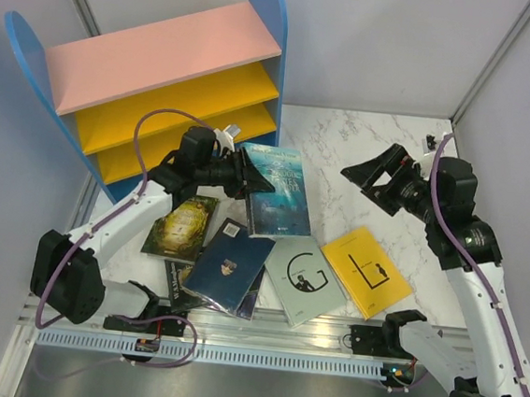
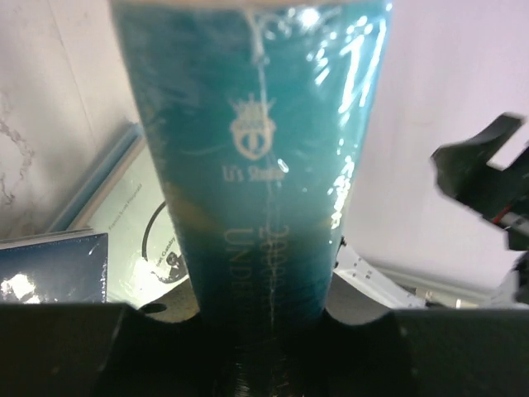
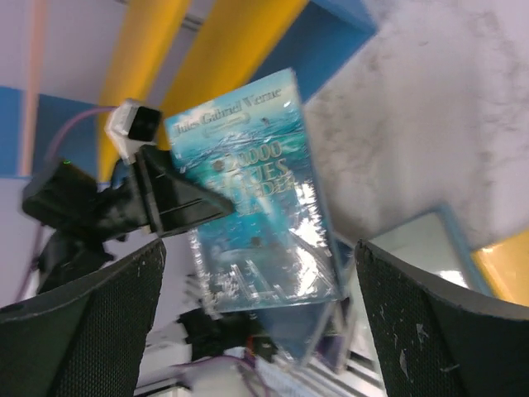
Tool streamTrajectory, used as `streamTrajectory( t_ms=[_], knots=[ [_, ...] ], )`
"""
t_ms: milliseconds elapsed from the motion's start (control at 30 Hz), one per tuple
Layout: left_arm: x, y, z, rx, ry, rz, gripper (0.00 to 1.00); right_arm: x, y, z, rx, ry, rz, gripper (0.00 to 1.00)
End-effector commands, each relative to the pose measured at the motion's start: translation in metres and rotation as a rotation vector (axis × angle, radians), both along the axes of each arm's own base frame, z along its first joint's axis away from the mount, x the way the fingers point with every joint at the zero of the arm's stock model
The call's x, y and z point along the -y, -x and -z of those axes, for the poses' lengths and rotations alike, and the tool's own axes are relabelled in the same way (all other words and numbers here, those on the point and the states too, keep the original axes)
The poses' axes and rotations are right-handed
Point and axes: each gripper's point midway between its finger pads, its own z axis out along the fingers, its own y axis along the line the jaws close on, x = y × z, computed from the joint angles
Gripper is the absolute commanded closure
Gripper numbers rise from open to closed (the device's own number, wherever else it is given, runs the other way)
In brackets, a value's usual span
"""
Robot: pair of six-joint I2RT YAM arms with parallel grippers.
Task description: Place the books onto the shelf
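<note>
The teal-blue book's free edge (image 1: pixel 304 193) juts out straight and shut, so I expect the teal-blue book to stay flat and closed as I take it to the shelf.
My left gripper (image 1: pixel 239 179) is shut on the spine edge of the teal-blue book (image 1: pixel 279 195), which is held tilted above the marble table (image 1: pixel 374 139), right of the shelf's lower boards. Its spine (image 2: pixel 256 165) fills the left wrist view. The right wrist view shows its cover (image 3: pixel 256 215) and the left gripper (image 3: pixel 165 198) clamping it. My right gripper (image 1: pixel 380 177) hovers open to the book's right, facing it, with nothing between its fingers (image 3: pixel 83 331). Flat on the table lie a green-gold book (image 1: pixel 182 228), a navy one (image 1: pixel 230 266), a pale grey-blue one (image 1: pixel 304 277) and a yellow one (image 1: pixel 366 269). The shelf (image 1: pixel 166 58) stands at the back left.
A dark book (image 1: pixel 175 279) pokes out from under the navy one. A metal rail (image 1: pixel 260 348) runs along the near table edge. White walls (image 1: pixel 402 43) close in the back and both sides.
</note>
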Motion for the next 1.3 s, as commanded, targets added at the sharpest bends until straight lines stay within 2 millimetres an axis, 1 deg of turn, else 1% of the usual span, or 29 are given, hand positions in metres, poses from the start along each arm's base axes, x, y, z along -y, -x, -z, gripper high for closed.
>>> streamTrajectory(
  t_ms=[0,33,67,100,233,267,333,433,467,500,633,667,800,833,867,900,933,967,1000,1033,1067,1100,1133,1167,1200,1233,1267],
  knots=[
    [-0.008,0.003,-0.086,0.157,0.170,0.007,0.98,-0.036,0.013,-0.026,0.006,-0.313,-0.126,0.02],
    [-0.009,0.003,-0.094,0.159,0.189,0.000,0.98,-0.041,0.017,-0.027,0.003,-0.358,-0.150,0.02],
    [-0.010,0.002,-0.103,0.150,0.214,-0.018,0.98,-0.042,0.015,-0.024,0.023,-0.381,-0.156,0.02],
    [-0.011,0.000,-0.116,0.167,0.233,-0.030,0.98,-0.043,0.018,-0.027,0.024,-0.407,-0.157,0.02],
    [-0.012,-0.006,-0.152,0.202,0.335,-0.066,0.98,-0.056,0.024,-0.026,0.019,-0.453,-0.209,0.02],
    [-0.012,-0.005,-0.159,0.189,0.361,-0.075,0.98,-0.061,0.025,-0.023,0.013,-0.451,-0.216,0.02],
    [-0.013,-0.006,-0.171,0.192,0.395,-0.087,0.98,-0.063,0.025,-0.021,0.006,-0.456,-0.209,0.02],
    [-0.015,-0.004,-0.182,0.203,0.439,-0.096,0.98,-0.065,0.026,-0.020,0.005,-0.476,-0.199,0.02],
    [-0.016,-0.004,-0.185,0.203,0.455,-0.101,0.98,-0.067,0.027,-0.017,-0.007,-0.486,-0.197,0.02],
    [-0.016,-0.003,-0.181,0.197,0.452,-0.102,0.98,-0.065,0.027,-0.017,-0.002,-0.491,-0.186,0.02],
    [-0.017,-0.001,-0.180,0.195,0.451,-0.102,0.98,-0.067,0.028,-0.013,-0.009,-0.504,-0.180,0.02],
    [-0.017,0.000,-0.176,0.190,0.448,-0.103,0.98,-0.068,0.027,-0.012,-0.013,-0.504,-0.179,0.02],
    [-0.018,0.002,-0.172,0.181,0.444,-0.103,0.98,-0.070,0.023,-0.017,0.000,-0.522,-0.178,0.02],
    [-0.021,0.004,-0.203,0.216,0.557,-0.115,0.98,-0.072,0.022,-0.023,0.021,-0.537,-0.186,0.02],
    [-0.022,0.003,-0.200,0.213,0.562,-0.121,0.98,-0.073,0.021,-0.026,0.030,-0.545,-0.188,0.02],
    [-0.022,0.003,-0.202,0.221,0.574,-0.123,0.98,-0.074,0.020,-0.027,0.021,-0.557,-0.186,0.02],
    [-0.023,0.003,-0.205,0.216,0.595,-0.132,0.98,-0.075,0.019,-0.037,0.060,-0.574,-0.195,0.02],
    [-0.022,0.001,-0.201,0.207,0.604,-0.139,0.98,-0.078,0.017,-0.038,0.058,-0.581,-0.197,0.02],
    [-0.021,0.002,-0.202,0.206,0.616,-0.137,0.98,-0.079,0.015,-0.040,0.064,-0.591,-0.200,0.03],
    [-0.020,0.002,-0.204,0.208,0.625,-0.142,0.98,-0.080,0.015,-0.047,0.078,-0.619,-0.206,0.04],
    [-0.018,0.000,-0.205,0.209,0.626,-0.142,0.98,-0.084,0.013,-0.047,0.076,-0.628,-0.212,0.05],
    [-0.016,0.002,-0.206,0.208,0.627,-0.134,0.98,-0.085,0.012,-0.049,0.081,-0.639,-0.212,0.08],
    [-0.015,0.002,-0.206,0.211,0.627,-0.135,0.98,-0.086,0.012,-0.058,0.102,-0.657,-0.215,0.11],
    [-0.013,0.003,-0.207,0.211,0.629,-0.129,0.98,-0.087,0.009,-0.061,0.109,-0.662,-0.213,0.16],
    [-0.012,0.004,-0.208,0.216,0.627,-0.134,0.98,-0.087,0.007,-0.065,0.117,-0.670,-0.214,0.24],
    [-0.012,0.002,-0.207,0.218,0.624,-0.145,0.98,-0.089,0.008,-0.076,0.138,-0.680,-0.225,0.28],
    [-0.011,0.001,-0.205,0.214,0.621,-0.150,0.98,-0.091,0.005,-0.078,0.139,-0.681,-0.227,0.30]
  ],
)
